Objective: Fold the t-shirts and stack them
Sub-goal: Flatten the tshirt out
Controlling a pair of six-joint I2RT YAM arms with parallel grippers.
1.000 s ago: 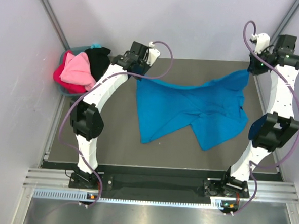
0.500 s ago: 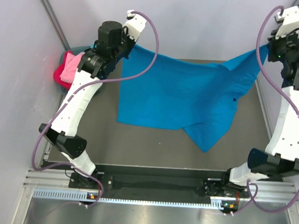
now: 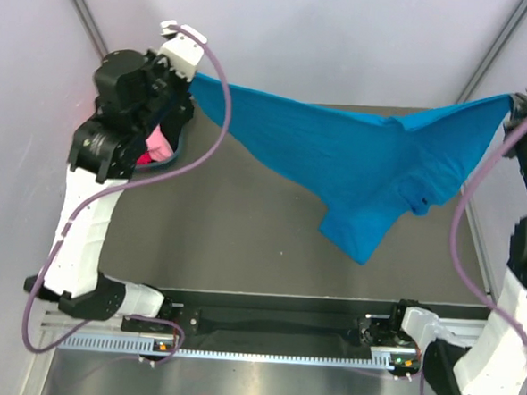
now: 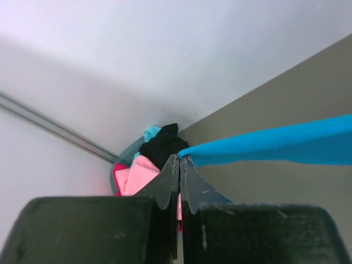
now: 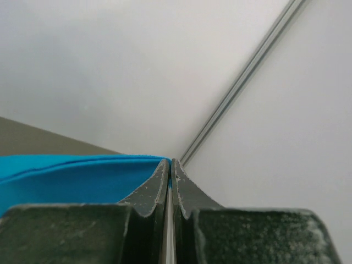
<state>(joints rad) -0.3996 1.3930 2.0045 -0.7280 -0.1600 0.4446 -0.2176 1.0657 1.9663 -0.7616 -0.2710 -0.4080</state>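
The blue t-shirt is stretched tight between my grippers and has a corner [image 3: 202, 83] by the basket. Next, my left gripper moves inward and lowers it over the table's middle [image 3: 276, 218].
A bright blue t-shirt [image 3: 355, 163] hangs stretched in the air between both arms, its lowest corner drooping over the table's middle right. My left gripper [image 3: 192, 78] is shut on its left corner, high at the back left; the left wrist view shows the blue t-shirt [image 4: 275, 146] running off to the right from the left gripper [image 4: 180, 158]. My right gripper [image 3: 515, 101] is shut on the shirt's right corner at the far right edge. In the right wrist view the blue t-shirt [image 5: 66, 179] spreads left of the right gripper [image 5: 169, 163]. Pink [image 4: 135, 177], red and black [image 4: 162, 144] t-shirts lie in the basket.
A teal basket [image 4: 124, 157] stands in the back left corner, mostly hidden behind my left arm in the top view. The dark grey table [image 3: 243, 241] is walled by white panels at the back and both sides. A metal rail [image 3: 273, 328] runs along the near edge.
Both arms have risen and spread outward, lifting the blue t-shirt off the table until it hangs taut between them. The left arm now covers most of the basket.
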